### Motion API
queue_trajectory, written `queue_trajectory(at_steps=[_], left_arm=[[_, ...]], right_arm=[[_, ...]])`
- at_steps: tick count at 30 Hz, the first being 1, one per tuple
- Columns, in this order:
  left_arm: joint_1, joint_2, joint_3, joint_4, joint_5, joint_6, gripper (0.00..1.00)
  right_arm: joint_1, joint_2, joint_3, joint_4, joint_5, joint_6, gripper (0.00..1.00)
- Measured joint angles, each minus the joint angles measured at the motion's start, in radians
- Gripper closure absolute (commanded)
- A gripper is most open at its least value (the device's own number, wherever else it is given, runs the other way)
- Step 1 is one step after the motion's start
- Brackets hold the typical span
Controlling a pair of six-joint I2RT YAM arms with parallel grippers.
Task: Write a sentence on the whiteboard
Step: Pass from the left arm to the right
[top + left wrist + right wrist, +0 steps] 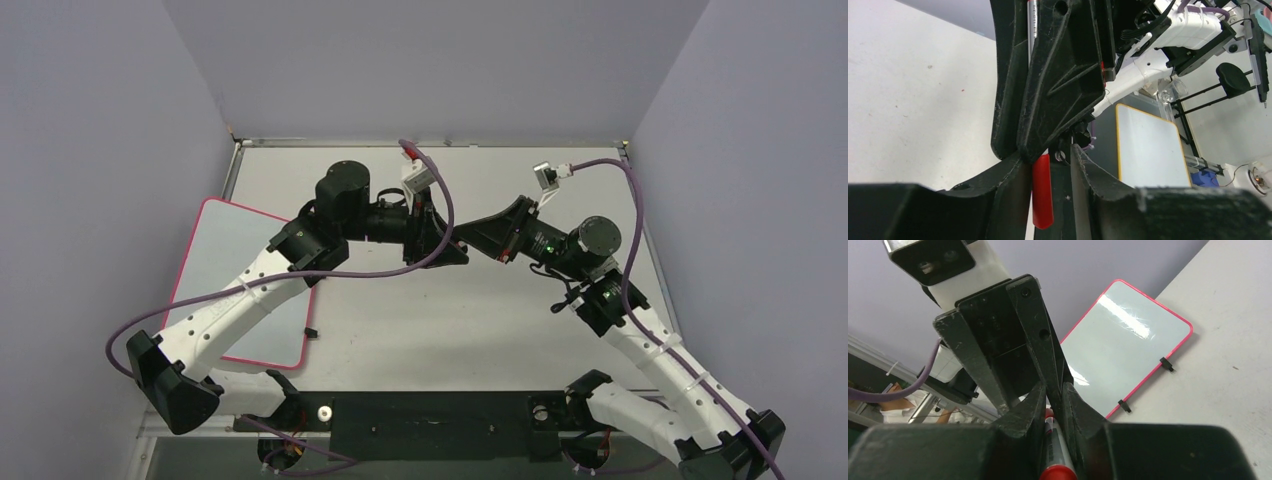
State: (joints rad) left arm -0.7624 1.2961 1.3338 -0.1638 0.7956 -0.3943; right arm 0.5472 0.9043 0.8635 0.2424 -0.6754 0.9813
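I should open my left gripper wider, move it back and center the cap (1043, 207) before I close it, because the marker's red cap (1041, 180) is off-center between my left gripper's fingers.
The whiteboard (225, 265), white with a red-pink rim, lies flat at the table's left, partly under my left arm. It also shows in the right wrist view (1128, 345). Its surface is blank; no sentence shows. My two grippers meet tip to tip above the table's middle. My right gripper (472, 238) (1053, 390) is shut on a silver marker (1057, 445) with a red end. My left gripper (447, 242) (1048, 155) stands around the marker's red cap (1042, 195). The cap lies against one finger, with a gap to the other.
Small black clips (1166, 364) sit on the whiteboard's right edge, one also in the top view (311, 331). Purple cables (440, 190) loop over both wrists. Grey walls close in the table. A yellow-rimmed board (1148, 145) stands beyond the table.
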Motion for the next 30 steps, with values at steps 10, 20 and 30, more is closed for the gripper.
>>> queue_trajectory(at_steps=[10, 20, 30], left_arm=[[-0.001, -0.017, -0.061, 0.032, 0.016, 0.004, 0.79], [0.005, -0.026, -0.084, 0.058, 0.018, 0.003, 0.94], [0.018, -0.047, -0.085, -0.02, 0.05, 0.06, 0.61]], right_arm=[[0.024, -0.019, 0.003, -0.105, 0.071, -0.029, 1.0], [0.03, -0.03, 0.006, -0.112, 0.066, -0.025, 1.0], [0.028, -0.055, 0.018, -0.153, 0.074, -0.027, 1.0]])
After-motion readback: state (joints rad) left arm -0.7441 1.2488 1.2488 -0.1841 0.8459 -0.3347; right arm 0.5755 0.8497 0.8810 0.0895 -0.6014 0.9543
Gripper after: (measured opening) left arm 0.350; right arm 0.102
